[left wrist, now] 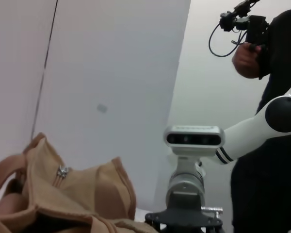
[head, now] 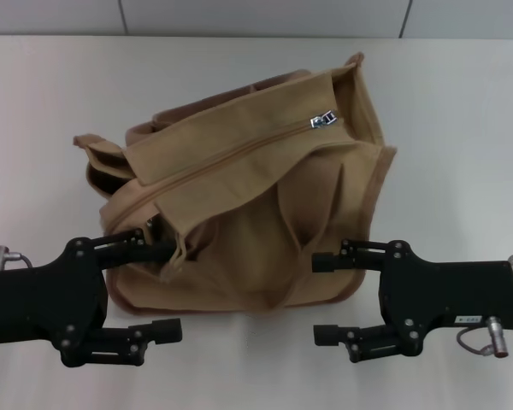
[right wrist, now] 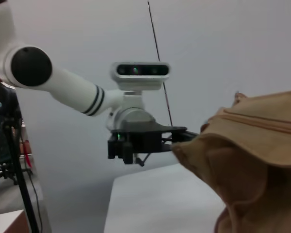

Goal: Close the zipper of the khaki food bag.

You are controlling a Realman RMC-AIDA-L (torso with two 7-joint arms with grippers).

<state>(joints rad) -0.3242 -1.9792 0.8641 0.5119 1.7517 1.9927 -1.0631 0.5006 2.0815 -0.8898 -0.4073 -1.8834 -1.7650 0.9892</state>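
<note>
The bag's corner [head: 174,256] is caught on my left gripper's upper finger, and this pulls the zipper crooked. I should carry that corner back up and slide the finger clear.
The khaki food bag [head: 256,213] lies on the white table [head: 462,120], its top panel facing me. The zipper [head: 239,154] runs diagonally across that panel and looks drawn together along the length I see. Its silver pull [head: 322,120] sits at the far right end. My left gripper [head: 165,289] is open at the bag's near left corner, its upper finger [head: 150,249] against the fabric. My right gripper [head: 322,297] is open at the near right corner, holding nothing. The pull also shows in the left wrist view [left wrist: 62,171], and the zipper shows in the right wrist view [right wrist: 262,121].
The bag's looped handle sticks out on its far side. A wall [head: 256,17] stands behind the table. In the left wrist view a person [left wrist: 266,121] stands behind my right arm, beside a camera rig [left wrist: 242,22].
</note>
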